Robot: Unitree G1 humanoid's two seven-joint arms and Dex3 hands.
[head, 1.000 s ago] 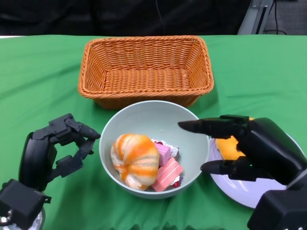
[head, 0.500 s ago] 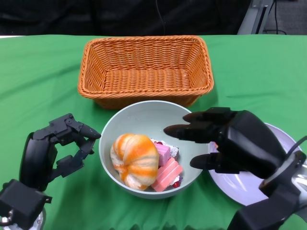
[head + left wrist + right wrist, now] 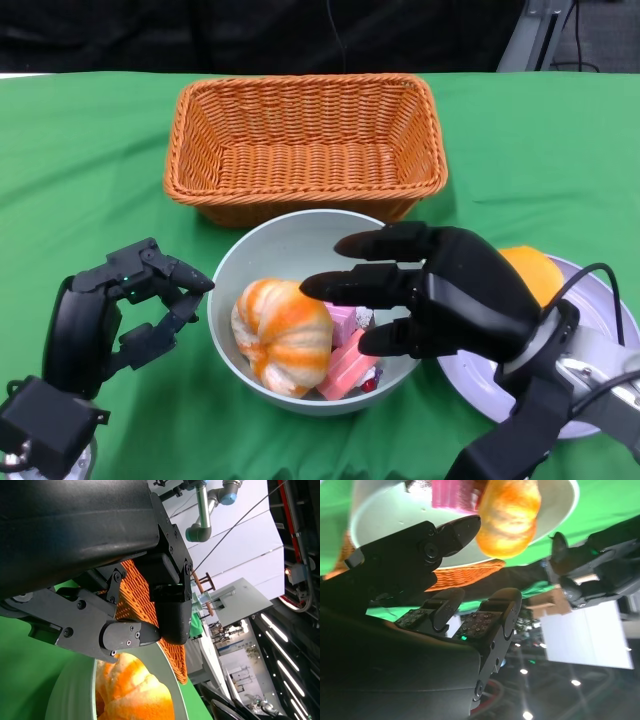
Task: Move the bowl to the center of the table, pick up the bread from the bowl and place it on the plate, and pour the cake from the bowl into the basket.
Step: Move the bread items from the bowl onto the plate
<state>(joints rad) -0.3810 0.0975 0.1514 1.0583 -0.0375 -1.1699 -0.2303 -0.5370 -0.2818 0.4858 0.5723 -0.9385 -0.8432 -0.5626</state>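
Note:
My gripper will uncover more cake hidden under the tilted orange-striped bread (image 3: 284,335) when I lift it, since pink cake (image 3: 347,365) pokes out from beside the bread.
A pale green bowl (image 3: 270,250) sits near the table's middle, just in front of the wicker basket (image 3: 305,140). In it lie an orange-striped bread (image 3: 280,330) and pink cake pieces (image 3: 350,365). My right hand (image 3: 430,290) hovers over the bowl's right side, fingers spread toward the bread and holding nothing. The right wrist view shows the bread (image 3: 509,515) and pink cake (image 3: 452,494) just beyond its fingers (image 3: 495,625). My left hand (image 3: 110,315) stays curled shut beside the bowl's left rim, not touching it. A purple plate (image 3: 585,400) lies at the right with an orange bread (image 3: 530,272) on it.
Green cloth covers the table. The basket holds nothing and stands right behind the bowl. A cable (image 3: 595,275) runs along my right wrist over the plate. The left wrist view shows the basket (image 3: 150,610) and the bread (image 3: 132,692) close by.
My right hand has moved left from above the plate to over the bowl, toward the bread. The orange bread on the plate is now uncovered. The left hand stayed put.

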